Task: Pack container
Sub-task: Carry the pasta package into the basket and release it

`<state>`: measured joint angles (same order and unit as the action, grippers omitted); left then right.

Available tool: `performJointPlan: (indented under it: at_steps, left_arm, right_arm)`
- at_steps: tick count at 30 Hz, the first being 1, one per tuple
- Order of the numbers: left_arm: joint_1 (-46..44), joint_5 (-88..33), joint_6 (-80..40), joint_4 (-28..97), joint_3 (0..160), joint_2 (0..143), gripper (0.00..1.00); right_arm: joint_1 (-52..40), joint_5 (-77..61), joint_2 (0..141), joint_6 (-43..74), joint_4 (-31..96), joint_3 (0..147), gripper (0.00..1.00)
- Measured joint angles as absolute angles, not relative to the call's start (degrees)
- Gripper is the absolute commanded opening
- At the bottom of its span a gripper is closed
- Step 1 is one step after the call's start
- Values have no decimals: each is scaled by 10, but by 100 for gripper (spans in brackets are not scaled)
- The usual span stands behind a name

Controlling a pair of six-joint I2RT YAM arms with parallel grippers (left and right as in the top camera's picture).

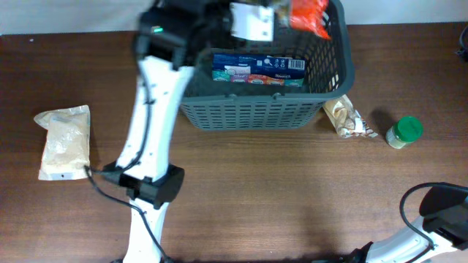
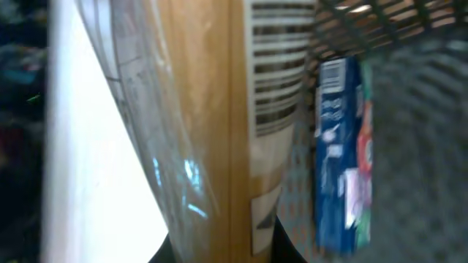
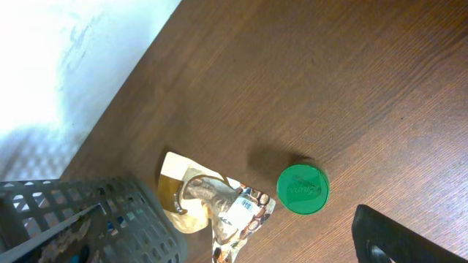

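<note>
The pasta pack [image 2: 208, 124] is still in the air above the blue box, so the robot's left gripper goes on carrying it until it is over the free space [image 2: 420, 150] beside that box in the open basket, and lets it drop there.
The dark grey slotted basket [image 1: 263, 113] stands at the back middle of the table. A blue box [image 1: 257, 69] lies inside it. My left gripper [image 1: 232, 18] hovers over the basket's far side. It is shut on a clear-wrapped pack of tan pasta with a white barcode label [image 2: 219, 109], its dark jaws [image 2: 219, 252] on either side of the pack. The blue box [image 2: 340, 153] and the basket's lattice wall [image 2: 409, 14] show beside the pack. Both dark fingers of my right gripper [image 3: 398, 237] show, wide open, low at the left and right of the right wrist view.
A pale bag of grains [image 1: 64, 142] lies at the table's left. A crumpled snack bag [image 1: 347, 117] lies against the basket's right corner; it also shows in the right wrist view [image 3: 219, 204]. A green-lidded jar [image 1: 404, 131] [image 3: 302, 188] stands to its right.
</note>
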<state>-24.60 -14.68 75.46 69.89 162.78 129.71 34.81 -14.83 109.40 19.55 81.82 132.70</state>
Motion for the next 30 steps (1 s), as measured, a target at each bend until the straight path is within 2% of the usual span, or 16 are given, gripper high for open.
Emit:
performJointPlan:
  at_steps: [5, 11, 13, 14, 15, 16, 17, 18, 20, 23, 24, 28, 30]
  left_arm:
    - [-255, -140, 766, 718, 1498, 1355, 2]
    - [-255, -126, 757, 744, 1420, 1378, 4]
    - [-255, -126, 751, 739, 1392, 1378, 16]
    - [-255, -126, 749, 735, 1380, 1378, 18]
    - [-255, -123, 745, 730, 1369, 1378, 26]
    - [-255, -119, 739, 717, 1360, 1378, 27]
    - [-256, -113, 728, 696, 1358, 1378, 33]
    - [-256, -103, 704, 668, 1362, 1378, 48]
    - [-255, -80, 617, 643, 1407, 1378, 59]
    - [-246, -70, 487, 660, 1529, 1378, 83]
    - [-236, -68, 445, 668, 1585, 1375, 95]
    - [-190, -64, 343, 770, 1757, 1332, 97]
    - [-163, -53, 298, 803, 1789, 1291, 97]
  right_arm:
    - [348, -148, 1094, 195, 818, 1327, 99]
    - [348, -148, 1094, 195, 818, 1327, 99]
    - [348, -148, 1094, 195, 818, 1327, 99]
    - [348, -148, 1094, 196, 818, 1327, 99]
    - [348, -148, 1094, 196, 818, 1327, 99]
    - [348, -148, 1094, 195, 818, 1327, 99]
    - [348, -148, 1094, 195, 818, 1327, 99]
    - [348, -149, 1094, 195, 818, 1327, 99]
    - [348, -148, 1094, 196, 818, 1327, 99]
    - [348, -148, 1094, 196, 818, 1327, 99]
    - [348, -148, 1094, 196, 818, 1327, 99]
    - [348, -148, 1094, 195, 818, 1327, 99]
    - [348, -149, 1094, 195, 818, 1327, 99]
